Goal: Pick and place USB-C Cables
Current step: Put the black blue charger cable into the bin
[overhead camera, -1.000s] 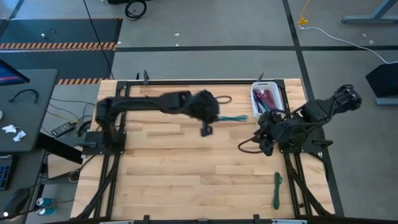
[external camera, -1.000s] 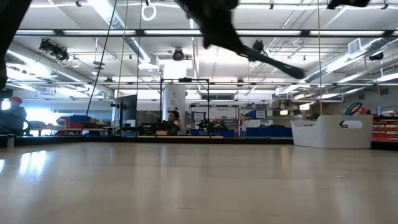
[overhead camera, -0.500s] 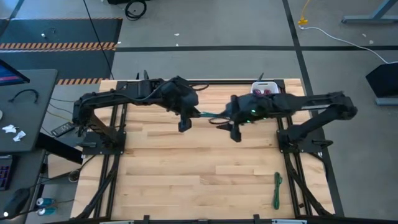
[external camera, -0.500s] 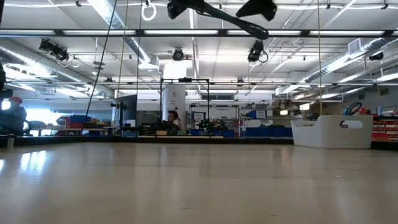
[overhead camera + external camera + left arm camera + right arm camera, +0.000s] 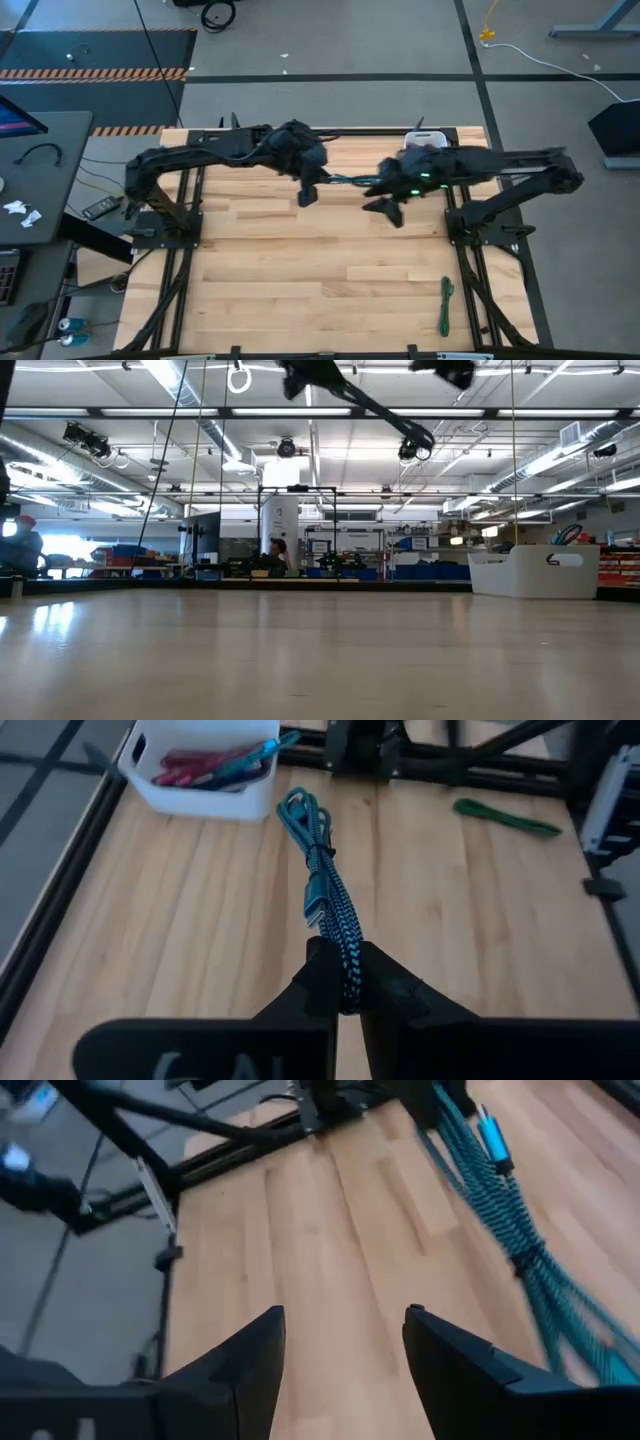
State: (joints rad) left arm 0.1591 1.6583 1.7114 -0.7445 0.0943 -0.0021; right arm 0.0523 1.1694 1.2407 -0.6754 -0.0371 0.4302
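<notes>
The robot's left gripper is holding the teal cable (image 5: 350,180) far from the white bin, so the robot's right gripper should grab the cable's loose end (image 5: 303,810) and bring it to the bin.
My left gripper (image 5: 308,192) is over the middle of the table's far half, shut on a teal braided USB-C cable bundle (image 5: 350,182), which also shows in the left wrist view (image 5: 320,870). My right gripper (image 5: 388,210) is open just to the right of it. The teal cable (image 5: 510,1220) passes beside its fingers, not between them. A green cable (image 5: 446,305) lies flat on the table near the right front. A white bin (image 5: 418,147) at the far right holds several cables, red, maroon and light blue among them (image 5: 215,762). My left gripper pinches the teal bundle at its near end (image 5: 345,982) between its two fingers. The fingers lie along the cable, which sticks out ahead of them toward the table's right. The bundle is lifted clear of the table and slopes down toward its free end at the right.
The white bin (image 5: 200,800) stands by the right arm's base frame and shows in the low view (image 5: 540,575). Black frame rails run along the table's far, left and right edges. Bare wooden table lies across the near half (image 5: 300,290).
My right arm has swung out from its folded place at the table's right edge to the middle, beside the teal cable. My left gripper has carried the teal cable toward the table's left and a little toward the far edge, keeping it lifted.
</notes>
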